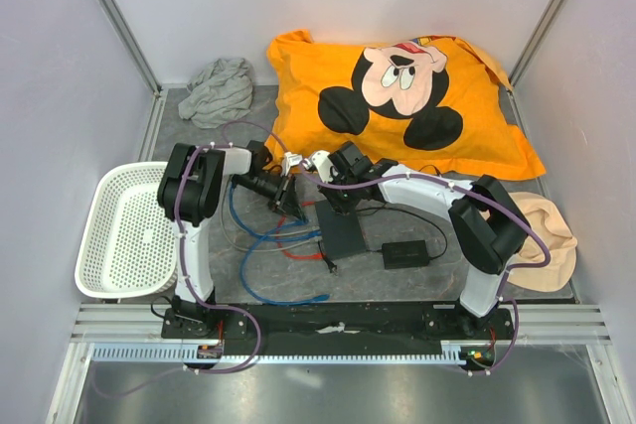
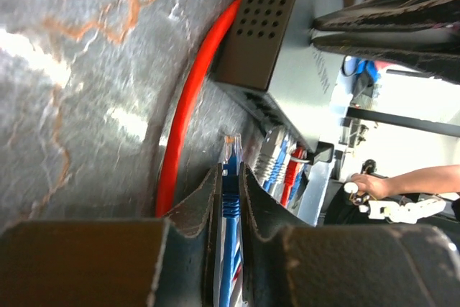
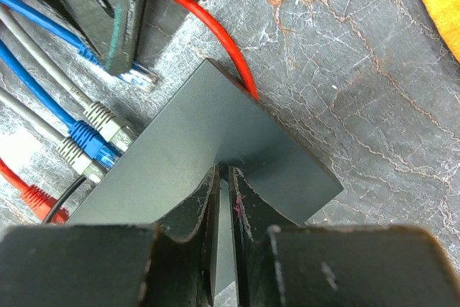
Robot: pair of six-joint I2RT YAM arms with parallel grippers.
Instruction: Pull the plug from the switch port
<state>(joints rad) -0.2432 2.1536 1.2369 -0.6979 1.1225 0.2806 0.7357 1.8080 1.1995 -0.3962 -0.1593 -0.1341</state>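
I should keep carrying the blue plug away with my left gripper until it reaches the orange pillow's edge (image 1: 282, 134), because the blue plug's clear tip (image 2: 232, 147) is free of the switch.
The switch (image 1: 346, 235) is a flat black box on the grey mat, also in the left wrist view (image 2: 284, 55) and the right wrist view (image 3: 208, 127). My left gripper (image 2: 230, 170) is shut on a blue plug (image 2: 230, 150) with a clear tip. The plug is out of the port, a short way from the socket edge; it also shows in the right wrist view (image 3: 140, 77). Grey, blue and red plugs (image 2: 279, 163) sit in the other ports. My right gripper (image 3: 224, 174) is shut, its tips resting on the switch's top. From above, the left gripper (image 1: 290, 198) and the right gripper (image 1: 333, 204) are close together.
Blue, red and grey cables (image 1: 268, 240) trail over the mat left of the switch. A black power brick (image 1: 405, 254) lies to its right. A white basket (image 1: 99, 206) stands at the left, an orange pillow (image 1: 397, 96) and grey cloth (image 1: 219, 91) behind, beige cloth (image 1: 547, 235) right.
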